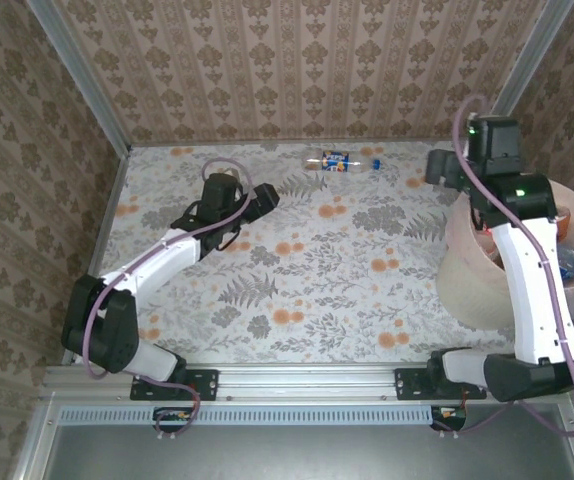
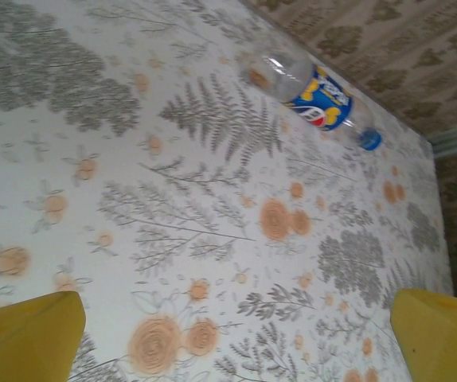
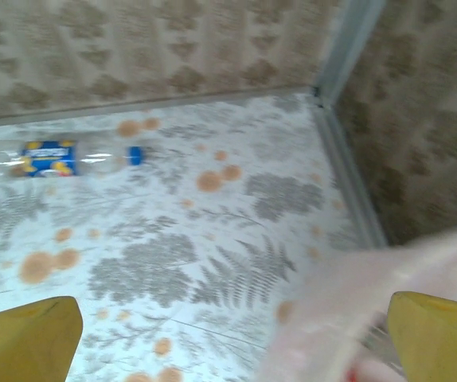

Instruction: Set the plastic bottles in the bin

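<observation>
The bottle (image 1: 341, 161) lies close along the far wall, so next my right gripper reaches behind the bottle and pulls it away from the wall first.
One clear plastic bottle (image 1: 339, 161) with a blue label and blue cap lies on its side near the far wall. In the left wrist view this bottle (image 2: 316, 99) is far ahead and up to the right. My left gripper (image 1: 269, 197) is open, its yellow fingers (image 2: 25, 338) wide apart over bare cloth. My right gripper (image 1: 435, 166) is open and empty, hovering beside the bin (image 1: 482, 275). The right wrist view has the bottle (image 3: 61, 157) far left and the bin's pink liner (image 3: 388, 294) low right. More bottles (image 1: 570, 245) lie inside the bin.
A floral cloth (image 1: 347, 280) covers the table. Patterned walls close in the back and sides, with a metal corner post (image 3: 348, 48) at the far right. The bin stands at the table's right edge under my right arm.
</observation>
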